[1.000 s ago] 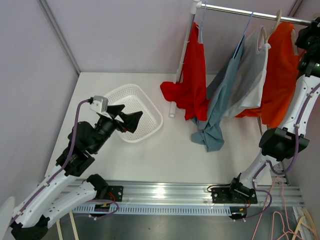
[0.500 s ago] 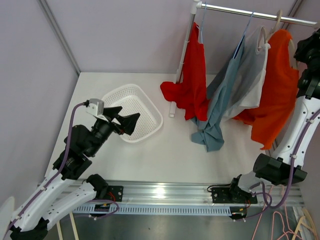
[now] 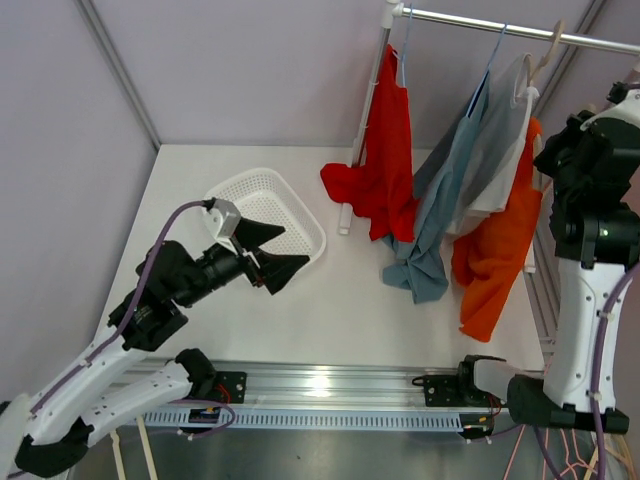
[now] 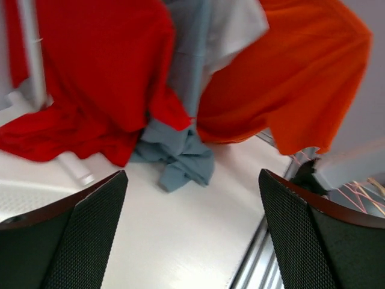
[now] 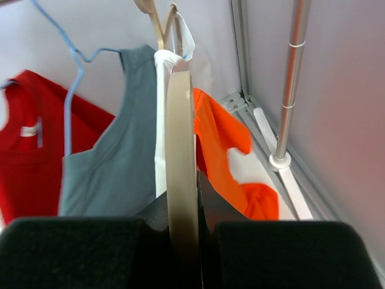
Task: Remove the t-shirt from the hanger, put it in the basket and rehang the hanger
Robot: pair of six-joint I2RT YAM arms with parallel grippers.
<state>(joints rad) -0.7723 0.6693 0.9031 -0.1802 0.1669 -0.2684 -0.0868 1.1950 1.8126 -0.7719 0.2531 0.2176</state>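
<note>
The hanger (image 5: 180, 135) is in my right gripper, and the orange t-shirt's bottom (image 3: 481, 318) hangs clear of the blue-grey top. My left gripper should keep reaching for the t-shirt's bottom until it closes there.
The orange t-shirt (image 3: 495, 260) droops low at the right, its top beside my right gripper and its bottom near the table. It also shows in the right wrist view (image 5: 216, 132) and the left wrist view (image 4: 289, 78). The beige hanger (image 5: 180, 150) is off the rail. My right gripper (image 5: 191, 198) is shut on the hanger's arm. The shirt lies along the hanger's right side; I cannot tell whether it is still caught on it. My left gripper (image 3: 275, 255) is open and empty above the table, pointing at the clothes (image 4: 192, 174).
A white basket (image 3: 290, 215) stands at the left by my left gripper. A red shirt (image 3: 390, 150), a blue-grey top (image 3: 440, 200) and a white shirt (image 3: 500, 150) hang from the rail (image 3: 480, 25). The rack's upright pole (image 5: 292, 78) stands at the right.
The orange t-shirt has come down along with the hanger and now droops much lower. My right arm has swung toward the front and inward. My left gripper has moved right, away from the basket.
</note>
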